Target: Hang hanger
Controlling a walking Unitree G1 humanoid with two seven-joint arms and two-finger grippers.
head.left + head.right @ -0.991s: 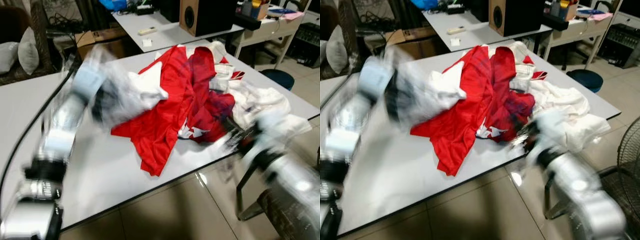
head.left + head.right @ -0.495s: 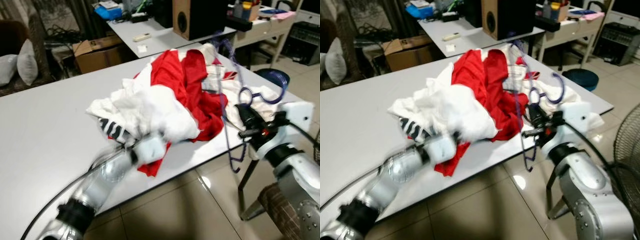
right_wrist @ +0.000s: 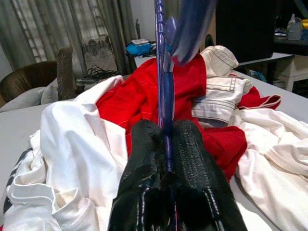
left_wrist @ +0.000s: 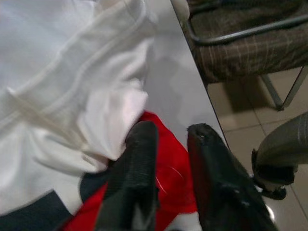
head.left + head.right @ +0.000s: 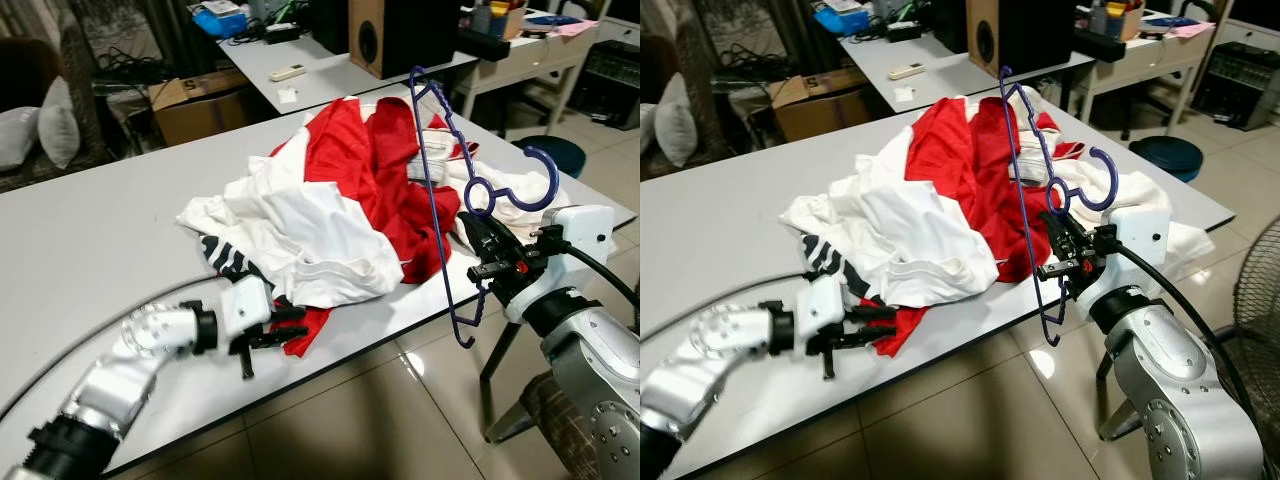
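Observation:
The white shirt [image 5: 315,238] is resting loosely on top of the red cloth corner, so I expect the white shirt to rise by itself when I lift its edge.
A purple plastic hanger [image 5: 432,200] stands nearly upright off the table's front right edge, its hook [image 5: 1108,175] pointing right. My right gripper [image 5: 478,257] is shut on its thin bar, which runs up between the black fingers [image 3: 192,154]. A heap of clothes lies on the white table [image 5: 90,250]: a white shirt [image 5: 310,235] in front and a red garment [image 5: 365,165] behind. My left gripper [image 5: 283,327] lies low at the table's front edge, open, its fingers [image 4: 142,159] over a red cloth corner [image 4: 171,175] under the white shirt.
A chair with checked fabric [image 5: 560,425] stands below the right arm. A fan [image 5: 1262,290] is at the far right. Behind the table are a second desk with a speaker [image 5: 400,35], a cardboard box [image 5: 195,95] and a dark stool [image 5: 550,152].
The left arm has dropped from the clothes heap to the table's front edge, leaving the white shirt spread over the red one. The right gripper has tipped the hanger more upright.

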